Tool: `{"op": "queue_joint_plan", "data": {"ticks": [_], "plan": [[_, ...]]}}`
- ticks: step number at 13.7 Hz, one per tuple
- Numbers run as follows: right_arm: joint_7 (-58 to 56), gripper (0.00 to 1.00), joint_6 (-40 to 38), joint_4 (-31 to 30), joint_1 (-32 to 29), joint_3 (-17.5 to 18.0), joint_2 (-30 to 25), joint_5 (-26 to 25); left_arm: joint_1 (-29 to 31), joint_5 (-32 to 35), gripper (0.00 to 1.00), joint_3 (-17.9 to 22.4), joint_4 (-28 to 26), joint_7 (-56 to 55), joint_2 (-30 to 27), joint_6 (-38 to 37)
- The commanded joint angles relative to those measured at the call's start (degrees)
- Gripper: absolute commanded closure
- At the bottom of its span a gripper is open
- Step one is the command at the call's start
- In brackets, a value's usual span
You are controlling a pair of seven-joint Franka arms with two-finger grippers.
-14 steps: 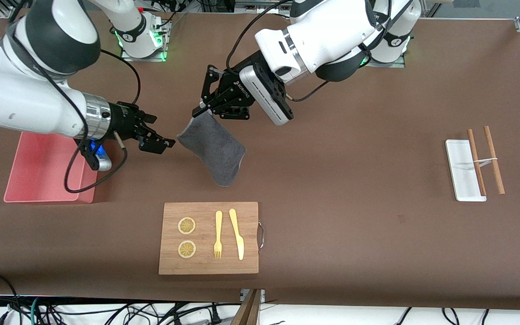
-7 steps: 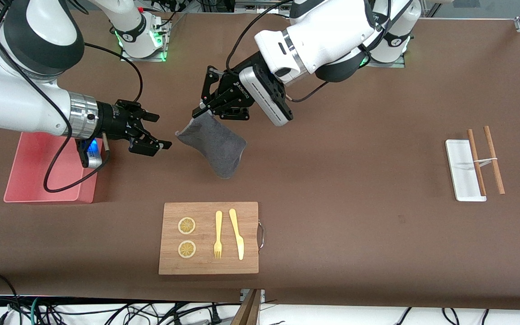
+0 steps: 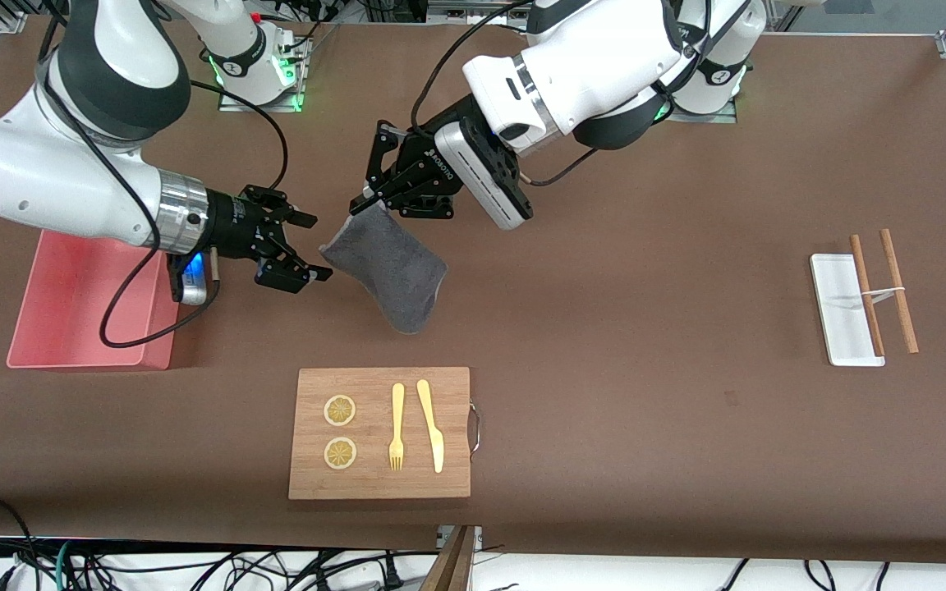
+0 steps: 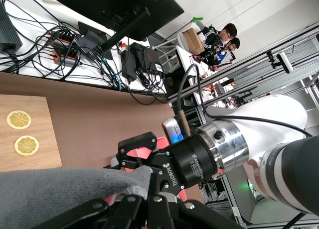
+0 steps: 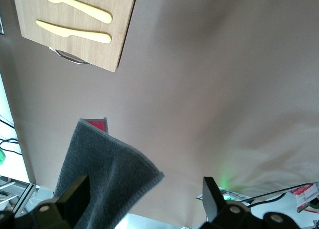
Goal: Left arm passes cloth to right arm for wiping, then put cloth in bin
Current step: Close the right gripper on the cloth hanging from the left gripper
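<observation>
My gripper is to wipe with the cloth [image 3: 391, 271], and the cloth will fold over and show a crimson bottom side, because a crimson patch [image 5: 98, 124] peeks out behind the cloth's dark grey side.
The cloth [image 3: 395, 267] hangs dark grey face out over the table's middle, held by its top corner. My left gripper [image 3: 360, 205] is shut on that corner; in the left wrist view [image 4: 144, 209] its jaws pinch the cloth [image 4: 50, 194]. My right gripper [image 3: 319, 246] is open, level with the cloth's free side corner, which sits at the mouth of its jaws. In the right wrist view the cloth [image 5: 104, 174] lies between the spread jaws of my right gripper [image 5: 144, 201], with a crimson patch showing. The salmon-pink bin [image 3: 71, 312] stands under the right arm's wrist.
A wooden cutting board [image 3: 380, 432] with two lemon slices, a yellow fork and a yellow knife lies nearer the front camera than the cloth. A small white tray [image 3: 838, 308] with two wooden sticks [image 3: 898, 291] lies toward the left arm's end.
My right gripper drew back slightly toward the bin, then came forward to the cloth's side corner. The cloth swung a little. The left gripper held its place.
</observation>
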Motion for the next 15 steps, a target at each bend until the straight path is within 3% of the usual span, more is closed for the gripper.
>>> {"op": "queue_joint_plan", "data": {"ticks": [1,3,4,6,7,8,9,15], "plan": [[1.16,0.00,2.28,-3.56,0.20,0.91,-2.35,1.85,-0.53,-1.22,1.00,0.29,1.60,0.61,0.68,0.40],[2.56,0.03,2.89,-3.56,0.20,1.35,-2.00,1.94,-0.70,-1.31,1.00,0.20,1.60,0.52,0.68,0.40],[3.01,0.13,3.42,-3.56,0.28,1.53,-1.91,2.29,-0.71,-1.31,1.00,0.29,1.51,0.52,0.68,0.40],[2.75,0.63,3.34,-3.56,0.20,2.06,-1.65,2.29,-0.53,-1.40,1.00,0.29,1.51,0.52,0.68,0.40],[1.96,0.82,2.82,-3.48,0.20,2.06,-1.56,2.29,-0.53,-1.40,1.00,0.29,1.51,0.52,0.59,0.40],[1.69,0.94,2.72,-3.48,0.20,2.06,-1.56,2.21,-0.44,-1.40,1.00,0.29,1.60,0.52,0.59,0.40],[1.34,1.00,2.64,-3.30,0.20,2.06,-1.47,2.20,-0.44,-1.49,1.00,0.29,1.69,0.52,0.59,0.40],[0.55,1.00,2.55,-2.69,-0.15,2.06,-1.03,2.21,0.00,-1.57,1.00,0.20,1.69,0.34,0.15,0.40]]}}
